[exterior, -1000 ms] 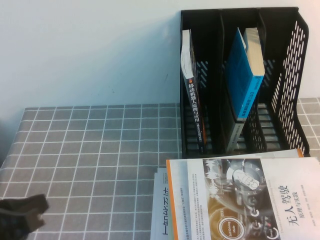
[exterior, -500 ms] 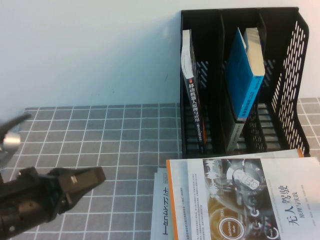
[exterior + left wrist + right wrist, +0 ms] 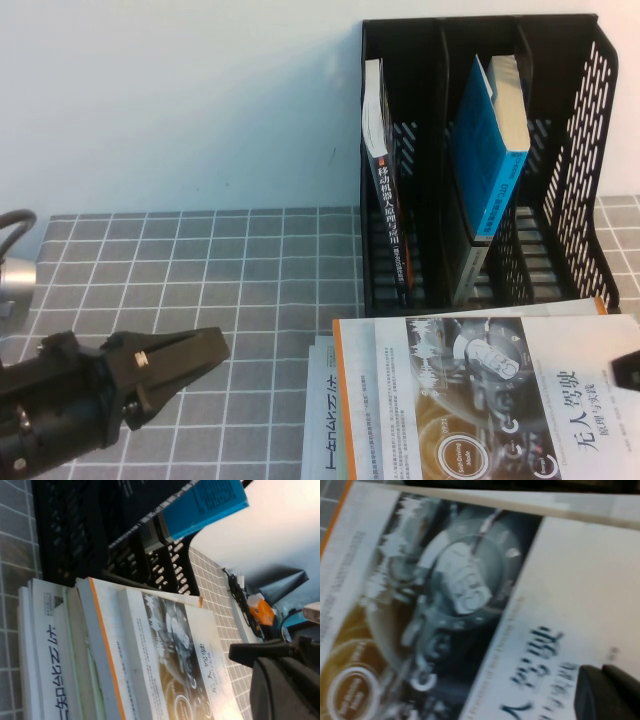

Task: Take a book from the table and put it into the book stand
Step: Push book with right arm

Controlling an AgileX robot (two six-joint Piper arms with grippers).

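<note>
The robot's right gripper should push the book past the stack's edge (image 3: pixel 308 410) before the left gripper takes it, because the book's spine edge (image 3: pixel 384 400) lies flat on the stack.
The book (image 3: pixel 490 395), white with a dark-and-gold car-dial picture and a black Chinese title, lies on top of a stack at the front right of the table (image 3: pixel 200 270). It also shows in the left wrist view (image 3: pixel 175 650) and fills the right wrist view (image 3: pixel 470 595). The black book stand (image 3: pixel 580 140) stands upright behind the stack. My left gripper (image 3: pixel 215 350) is shut and empty over the cloth, left of the stack, pointing toward it. Only the tip of my right gripper (image 3: pixel 628 368) shows, at the right edge just over the book's cover, shut (image 3: pixel 605 685).
A white book with an orange edge (image 3: pixel 355 400) and another white book (image 3: pixel 322 420) lie under the book. In the stand, a blue book (image 3: pixel 490 160) leans in the middle compartment and a dark-spined book (image 3: pixel 385 190) stands in the left one. A wall is behind.
My left arm has come in from the lower left corner and moved right toward the stack. My right gripper's tip has appeared at the right edge over the book.
</note>
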